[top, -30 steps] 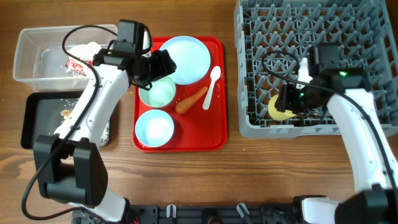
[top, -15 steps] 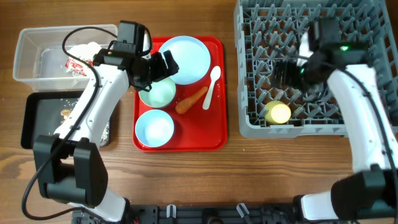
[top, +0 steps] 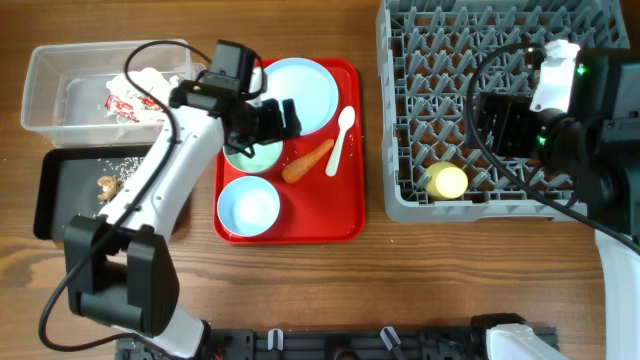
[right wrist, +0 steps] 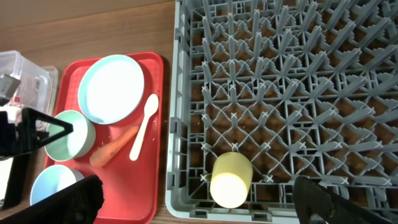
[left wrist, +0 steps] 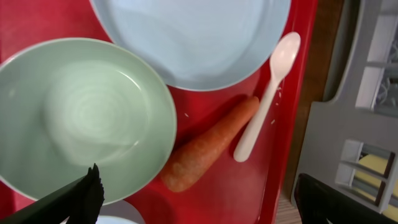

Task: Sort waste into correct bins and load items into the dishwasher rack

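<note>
My left gripper needs to move away first, because it hangs over the pale-green bowl [top: 256, 159]. Then my empty right gripper should grab the bowl's rim [top: 281, 152] for the dishwasher rack.
My left gripper [top: 283, 116] is open and empty above the red tray, beside the upper pale green bowl [top: 250, 152]. In the left wrist view its jaws [left wrist: 199, 205] straddle the orange carrot [left wrist: 208, 146], which lies beside the white spoon [left wrist: 267, 93] and below the blue plate [left wrist: 193, 37]. My right gripper [top: 500, 125] is open and empty, raised high over the grey dishwasher rack [top: 400, 205]. The yellow cup [top: 447, 181] stands upside down in the rack's front row and also shows in the right wrist view [right wrist: 231, 180]. A second bowl [top: 248, 205] sits at the tray's front.
The clear tub [top: 50, 95] at the far left holds the crumpled paper and red-printed wrapper [top: 130, 95]. The black tray [top: 55, 195] in front of it holds rice grains and a brown scrap [top: 105, 183]. The flat red tray [top: 340, 215] lies between the bins and the rack.
My right gripper has let go of the yellow cup and risen up and back from it; the cup stays in the rack. My left gripper has shifted right over the red tray toward the carrot.
</note>
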